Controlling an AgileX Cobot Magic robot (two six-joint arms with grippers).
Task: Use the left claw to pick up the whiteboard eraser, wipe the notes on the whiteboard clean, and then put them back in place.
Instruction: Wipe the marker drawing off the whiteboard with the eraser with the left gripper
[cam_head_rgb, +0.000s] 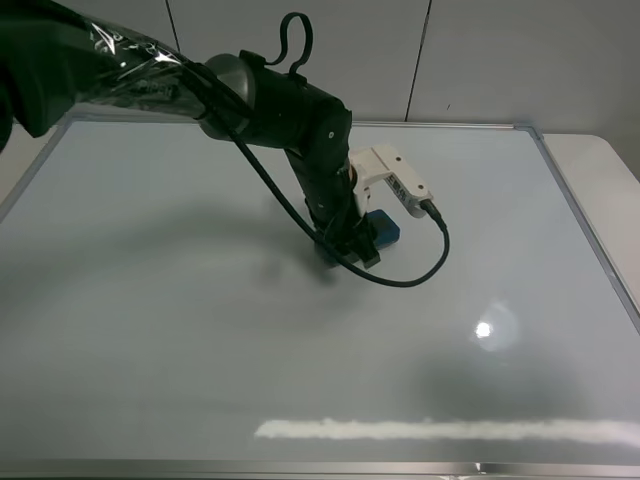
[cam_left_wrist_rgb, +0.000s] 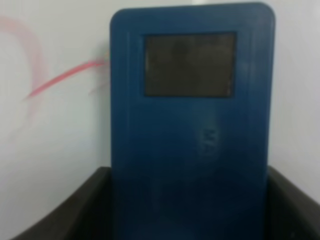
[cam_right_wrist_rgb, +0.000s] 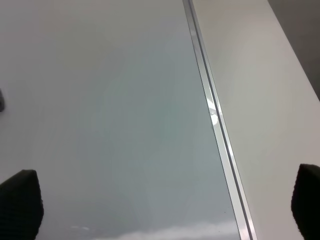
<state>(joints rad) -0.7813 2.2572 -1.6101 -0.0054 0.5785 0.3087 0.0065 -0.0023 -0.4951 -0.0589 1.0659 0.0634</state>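
Next, I sweep the eraser in my left gripper back across the stroke and pink smear before I put the eraser back, because a red stroke lies beside it.
The left claw reaches from the upper left to the middle of the whiteboard, its white box module beside the wrist. It is shut on the whiteboard eraser, a blue block resting on the board. In the left wrist view the eraser fills the frame between the two black fingers, one dark patch showing. A red stroke of the notes and a faint pink smear lie on the board just beside the eraser. The arm hides the notes in the high view. The right gripper is open and empty above the board's edge.
The board's silver frame runs along its right side, with the pale table beyond it. A black cable loops from the module down over the board. A wall with panel seams stands behind.
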